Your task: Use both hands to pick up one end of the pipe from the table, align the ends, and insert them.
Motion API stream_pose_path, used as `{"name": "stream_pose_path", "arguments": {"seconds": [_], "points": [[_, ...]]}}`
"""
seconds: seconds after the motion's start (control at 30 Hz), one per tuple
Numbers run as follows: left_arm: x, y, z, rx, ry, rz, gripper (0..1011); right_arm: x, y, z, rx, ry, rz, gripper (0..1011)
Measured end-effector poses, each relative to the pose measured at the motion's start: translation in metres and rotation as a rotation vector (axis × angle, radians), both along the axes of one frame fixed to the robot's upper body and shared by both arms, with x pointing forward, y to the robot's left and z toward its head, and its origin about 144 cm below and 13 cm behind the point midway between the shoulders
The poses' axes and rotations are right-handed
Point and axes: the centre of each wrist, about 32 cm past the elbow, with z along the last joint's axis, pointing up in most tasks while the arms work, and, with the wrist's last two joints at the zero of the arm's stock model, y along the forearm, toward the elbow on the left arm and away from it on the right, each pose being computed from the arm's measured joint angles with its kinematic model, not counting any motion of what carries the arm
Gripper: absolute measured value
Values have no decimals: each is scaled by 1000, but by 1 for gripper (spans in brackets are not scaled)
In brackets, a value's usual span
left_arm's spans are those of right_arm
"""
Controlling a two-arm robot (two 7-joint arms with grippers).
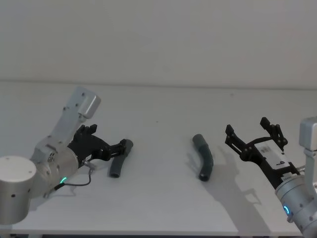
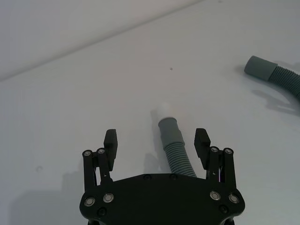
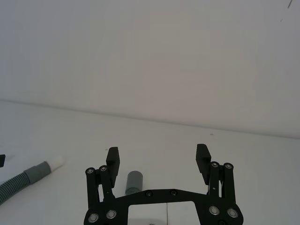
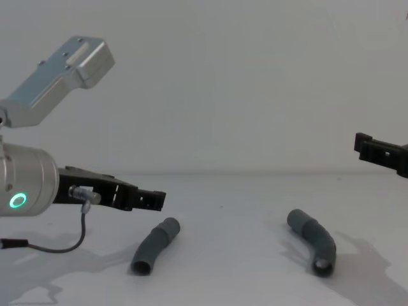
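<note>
The ribbed middle (image 4: 152, 243) keeps a curve. So when I lift the cuff with my left gripper, the pipe's open end (image 4: 141, 266) will stick out and hardly sag.
Two dark grey pipe pieces lie apart on the table (image 1: 158, 208). The left piece (image 1: 119, 159) (image 4: 155, 246) has a ribbed middle and a cuff with a white tip (image 2: 163, 108). My left gripper (image 1: 123, 148) (image 2: 156, 136) (image 4: 158, 199) hangs open just above it, its fingers (image 2: 111, 142) on either side of the cuff (image 2: 169, 130) without touching. The right piece (image 1: 204, 157) (image 4: 312, 241) (image 2: 277, 78) lies bent at mid-table. My right gripper (image 1: 246, 125) (image 3: 158, 152) (image 4: 364, 146) is open and raised, to the right of that piece, whose cuff (image 3: 133, 181) shows below its fingers.
A thin dark cable (image 1: 81, 181) (image 4: 60, 245) loops from the left wrist to the left gripper. The pale wall (image 1: 158, 39) rises behind the table's far edge. Bare table lies between the two pieces.
</note>
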Motion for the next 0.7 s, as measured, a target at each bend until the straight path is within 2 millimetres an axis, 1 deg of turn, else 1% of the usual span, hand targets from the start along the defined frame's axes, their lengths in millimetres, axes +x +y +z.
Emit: {"name": "stream_pose_path", "arguments": {"seconds": [0.4,0.7], "points": [[10,-3,10,11,76,-19,1000,0,0,0,0,0,0,1001],[17,-8,12,33,113,-23,1000,0,0,0,0,0,0,1001]]}}
